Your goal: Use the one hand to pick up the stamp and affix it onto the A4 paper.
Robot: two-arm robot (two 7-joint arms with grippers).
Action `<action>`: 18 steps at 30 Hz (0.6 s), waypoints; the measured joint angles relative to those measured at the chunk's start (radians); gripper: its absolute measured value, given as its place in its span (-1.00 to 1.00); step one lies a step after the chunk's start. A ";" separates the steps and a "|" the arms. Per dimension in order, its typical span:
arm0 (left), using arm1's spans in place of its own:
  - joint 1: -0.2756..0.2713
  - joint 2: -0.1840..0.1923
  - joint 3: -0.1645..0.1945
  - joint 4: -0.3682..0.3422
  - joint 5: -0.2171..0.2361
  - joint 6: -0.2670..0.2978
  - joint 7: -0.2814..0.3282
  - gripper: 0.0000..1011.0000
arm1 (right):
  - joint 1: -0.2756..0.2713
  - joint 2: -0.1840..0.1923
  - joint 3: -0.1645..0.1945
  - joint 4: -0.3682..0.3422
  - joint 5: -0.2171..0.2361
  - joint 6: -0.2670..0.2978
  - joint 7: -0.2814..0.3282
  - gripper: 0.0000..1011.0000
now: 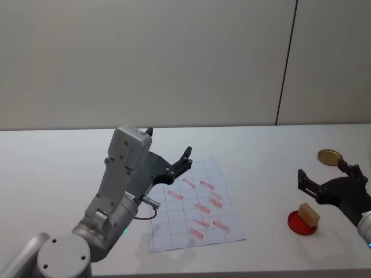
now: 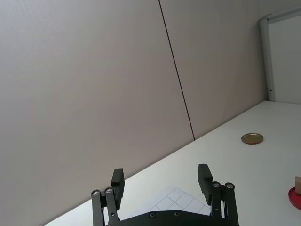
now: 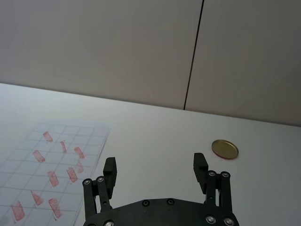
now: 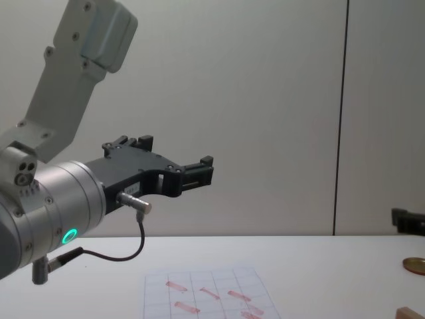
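The stamp will add another thin red bar when I press it, since the A4 paper already shows slanted red bars, some of them thin.
The stamp, a small tan wooden block, rests on a red round pad at the right of the table. My right gripper, the black hand, hovers open just behind the stamp and holds nothing; its open fingers also frame the right wrist view. The A4 paper, a gridded white sheet with several reddish marks, lies at the table's middle. My left gripper is raised above the paper's far left corner, open and empty, with its fingers spread wide in the left wrist view. The chest view catches the stamp's corner.
A flat brass-coloured disc lies on the table behind the right gripper. The white table runs back to a pale wall with a dark vertical seam. The left arm's silver wrist with a green ring light looms large in the chest view.
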 joint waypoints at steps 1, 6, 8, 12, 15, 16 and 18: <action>0.000 0.000 0.000 0.000 0.000 0.000 0.000 0.96 | 0.010 0.000 0.003 0.013 0.000 0.014 0.003 0.98; 0.000 0.000 0.000 0.000 0.000 0.000 0.000 0.96 | 0.038 -0.001 0.011 0.047 0.002 0.058 0.017 0.98; 0.000 0.000 0.000 0.000 0.000 0.000 0.000 0.96 | 0.053 -0.002 0.015 0.066 0.005 0.081 0.025 0.98; 0.000 0.000 0.000 0.000 0.000 0.000 0.000 0.96 | 0.077 -0.006 0.020 0.098 0.013 0.117 0.038 0.99; 0.000 0.000 0.000 0.000 0.000 0.000 0.000 0.96 | 0.097 -0.010 0.023 0.124 0.021 0.147 0.049 0.98; 0.000 0.000 0.000 0.000 0.000 0.000 0.000 0.96 | 0.105 -0.012 0.024 0.137 0.024 0.160 0.056 0.98; 0.000 0.000 0.000 0.000 0.000 0.000 0.000 0.96 | 0.115 -0.015 0.025 0.152 0.028 0.172 0.061 0.98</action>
